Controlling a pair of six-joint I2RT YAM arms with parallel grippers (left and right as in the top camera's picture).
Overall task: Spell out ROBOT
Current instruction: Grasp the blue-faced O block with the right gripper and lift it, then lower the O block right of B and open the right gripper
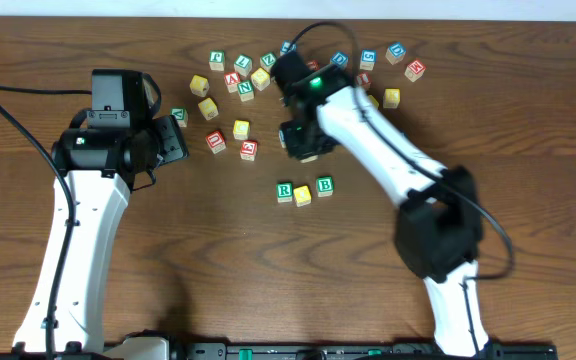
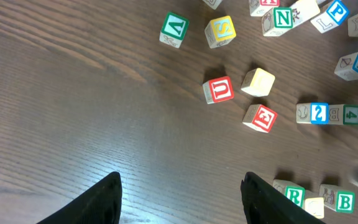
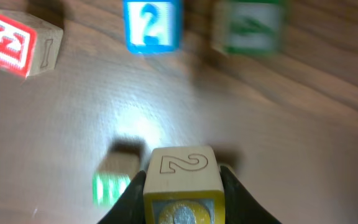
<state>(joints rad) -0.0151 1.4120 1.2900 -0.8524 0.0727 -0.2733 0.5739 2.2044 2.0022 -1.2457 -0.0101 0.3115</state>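
Note:
The yellow-faced cube in my right gripper hangs behind the middle of the row (image 1: 303,196). I should swing it back past the green B cube, then lower it beside that cube (image 1: 343,186).
Three cubes stand in a row mid-table: a green R cube (image 1: 284,190), a yellow-faced cube (image 1: 302,195) and a green B cube (image 1: 324,186). The left wrist view shows the same R cube (image 2: 294,195) and B cube (image 2: 340,200) at its lower right. My right gripper (image 3: 182,194) is shut on another yellow-faced cube (image 3: 182,174) with a carved 2 on its back side, lifted off the table. Seen from overhead, the right gripper (image 1: 303,140) hangs just behind the row. My left gripper (image 2: 180,199) stands open over bare wood, left of the row.
Several loose letter cubes (image 1: 243,75) lie scattered across the back of the table. Two red-lettered cubes (image 1: 216,141) (image 1: 249,150) and a yellow cube (image 1: 241,129) sit between the two grippers. A blue cube (image 3: 151,25) and a red cube (image 3: 17,40) lie ahead of the right gripper.

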